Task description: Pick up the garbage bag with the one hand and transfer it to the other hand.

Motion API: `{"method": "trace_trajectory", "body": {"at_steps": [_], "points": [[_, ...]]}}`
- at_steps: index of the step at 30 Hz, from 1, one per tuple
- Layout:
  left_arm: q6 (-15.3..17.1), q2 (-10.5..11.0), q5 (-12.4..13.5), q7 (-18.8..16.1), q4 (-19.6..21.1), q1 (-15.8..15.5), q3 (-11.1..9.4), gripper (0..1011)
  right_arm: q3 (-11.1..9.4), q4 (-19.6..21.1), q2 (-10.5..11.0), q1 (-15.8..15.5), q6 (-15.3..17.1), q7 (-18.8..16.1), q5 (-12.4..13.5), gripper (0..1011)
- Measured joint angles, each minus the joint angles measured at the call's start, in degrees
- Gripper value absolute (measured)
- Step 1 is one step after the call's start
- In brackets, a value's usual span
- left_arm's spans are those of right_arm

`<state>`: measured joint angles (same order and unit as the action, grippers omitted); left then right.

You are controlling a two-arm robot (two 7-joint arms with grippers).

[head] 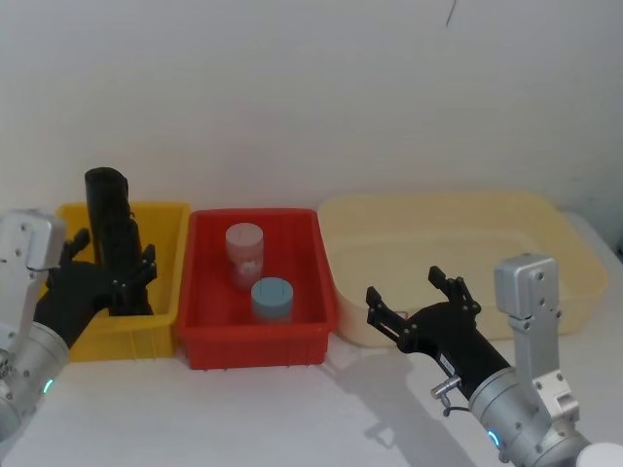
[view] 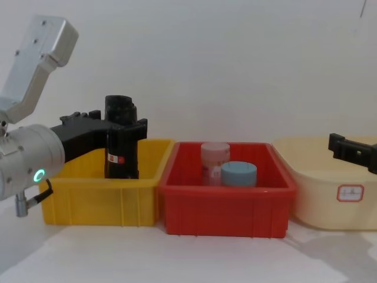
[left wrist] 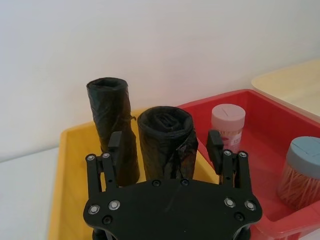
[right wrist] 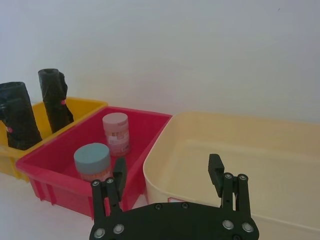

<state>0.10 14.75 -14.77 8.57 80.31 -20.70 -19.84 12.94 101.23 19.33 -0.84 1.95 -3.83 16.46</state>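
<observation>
The garbage bag (view: 122, 151) shows a loose crinkled edge (left wrist: 186, 151), so I expect a small flap to hang out while the roll stays rolled up when I lift the bag.
Two black crinkled rolls stand in the yellow bin (head: 161, 316). The garbage bag (right wrist: 55, 97) with the red-and-white sticker is the nearer roll, and its sticker faces the chest view (view: 116, 159). The nearer roll (left wrist: 165, 142) shows a sticker. My left gripper (left wrist: 165, 139), on the thick silver arm with the green ring (view: 39, 175), is open with a finger on either side of that nearer roll (head: 125, 268), not closed on it. My right gripper (head: 404, 287) hangs open and empty in front of the cream tub.
A red bin (head: 292, 341) in the middle holds a pink-lidded jar (head: 244, 255) and a blue-lidded jar (head: 272, 298). A large cream tub (head: 545, 219) stands at the right. A white wall rises close behind the bins. White tabletop lies in front.
</observation>
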Motion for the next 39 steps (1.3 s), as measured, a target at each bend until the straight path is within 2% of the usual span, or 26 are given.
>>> {"method": "trace_trajectory", "body": {"at_steps": [6,14,16,19,27,33,39], "points": [[-0.9,-0.7,-0.9,1.3,-2.1,-0.7,0.5,886,0.0,0.0,0.0,0.0,0.0,0.0,0.0,1000],[-1.6,-1.5,-1.9,2.8,-4.2,-1.3,1.0,657,0.0,0.0,0.0,0.0,0.0,0.0,0.0,1000],[-1.9,-1.8,-2.1,3.2,-4.7,-1.4,1.2,570,0.0,0.0,0.0,0.0,0.0,0.0,0.0,1000],[-1.9,-1.9,-2.2,3.4,-4.9,-1.5,1.4,513,0.0,0.0,0.0,0.0,0.0,0.0,0.0,1000],[-1.9,-2.0,-2.1,3.8,-4.1,-1.6,1.8,450,0.0,0.0,0.0,0.0,0.0,0.0,0.0,1000],[-0.3,-1.2,-1.0,4.3,-1.3,-2.6,1.6,413,0.0,0.0,0.0,0.0,0.0,0.0,0.0,1000],[1.7,-0.4,-0.3,6.3,1.1,-4.5,1.1,390,0.0,0.0,0.0,0.0,0.0,0.0,0.0,1000]]}}
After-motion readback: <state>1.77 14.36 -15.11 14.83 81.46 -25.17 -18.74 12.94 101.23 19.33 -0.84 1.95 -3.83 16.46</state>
